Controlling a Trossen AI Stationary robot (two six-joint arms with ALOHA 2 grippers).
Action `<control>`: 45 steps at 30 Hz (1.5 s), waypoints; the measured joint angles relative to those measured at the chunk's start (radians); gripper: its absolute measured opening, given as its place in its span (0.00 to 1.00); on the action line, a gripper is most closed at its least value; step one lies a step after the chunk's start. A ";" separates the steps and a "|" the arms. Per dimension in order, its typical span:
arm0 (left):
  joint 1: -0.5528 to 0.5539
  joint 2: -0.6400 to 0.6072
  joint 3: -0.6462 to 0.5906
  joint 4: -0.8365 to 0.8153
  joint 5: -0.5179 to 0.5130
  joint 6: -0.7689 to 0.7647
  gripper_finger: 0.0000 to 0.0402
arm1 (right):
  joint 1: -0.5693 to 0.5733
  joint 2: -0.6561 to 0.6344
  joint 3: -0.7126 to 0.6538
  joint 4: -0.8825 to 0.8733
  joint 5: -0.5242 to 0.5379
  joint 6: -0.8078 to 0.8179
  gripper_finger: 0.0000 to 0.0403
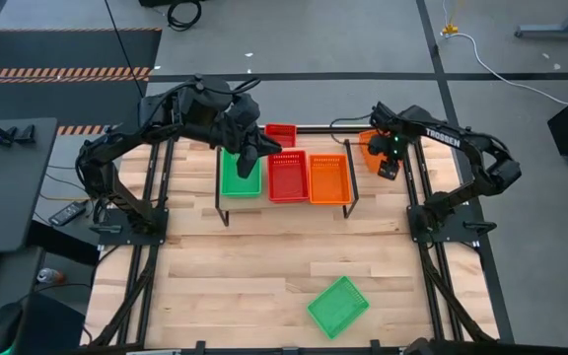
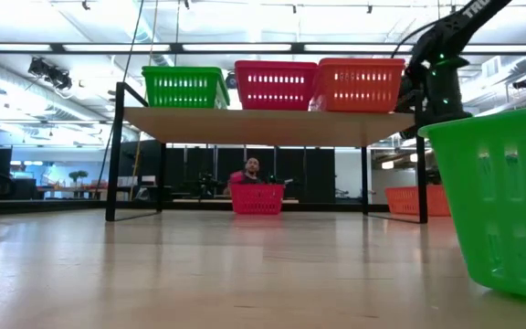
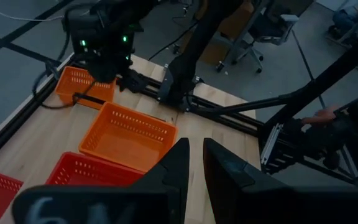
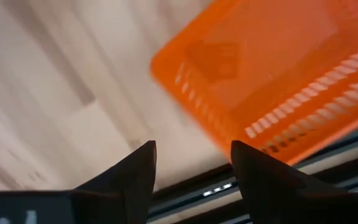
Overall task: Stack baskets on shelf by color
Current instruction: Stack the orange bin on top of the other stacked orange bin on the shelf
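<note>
I should turn my right gripper in line and straddle that rim (image 4: 194, 115) before lifting, because the far orange basket's end rim (image 4: 180, 93) slants outside my right gripper's open fingers.
The shelf (image 2: 263, 125) carries a green basket (image 1: 240, 174), a red basket (image 1: 287, 177) and an orange basket (image 1: 328, 179) side by side. Behind it a second red basket (image 1: 281, 132) rests on the table. At the far right a second orange basket (image 1: 366, 146) rests on the table. My right gripper (image 4: 194, 152) points down, open, over the table beside that orange basket's corner (image 4: 166, 65), touching nothing. My left gripper (image 3: 196, 162) hovers above the shelf's green and red baskets, its fingers a narrow gap apart with nothing between them. A loose green basket (image 1: 338, 306) lies near the front edge.
The wooden tabletop (image 1: 254, 266) between the shelf and the front green basket is bare. Black frame rails (image 1: 432, 276) run along both table sides. Under the shelf, the low view shows a person (image 2: 252, 169) far behind the table.
</note>
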 joint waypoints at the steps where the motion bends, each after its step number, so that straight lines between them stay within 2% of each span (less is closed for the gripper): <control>1: 0.000 0.000 0.000 0.006 0.000 0.000 0.13 | 0.000 0.000 -0.017 0.000 0.000 -0.018 0.53; 7: 0.000 0.000 0.000 0.047 0.000 0.000 0.13 | 0.002 0.000 -0.080 0.010 0.000 -0.074 0.50; 18: 0.000 0.000 0.000 0.055 0.000 -0.003 0.13 | 0.002 0.000 -0.082 0.132 -0.008 -0.103 0.47; 29: 0.000 0.000 0.000 0.053 0.000 0.004 0.13 | 0.040 0.000 0.000 0.017 0.005 -0.077 0.47; 33: 0.003 0.000 0.000 0.053 0.000 0.007 0.13 | 0.042 0.000 0.033 0.036 0.007 -0.076 0.47; 39: 0.002 0.000 0.000 0.053 0.000 0.007 0.13 | 0.033 0.000 0.009 0.125 0.008 -0.092 0.47; 45: -0.006 0.000 0.000 0.052 0.001 -0.003 0.13 | 0.027 0.000 -0.033 0.120 0.008 -0.122 0.47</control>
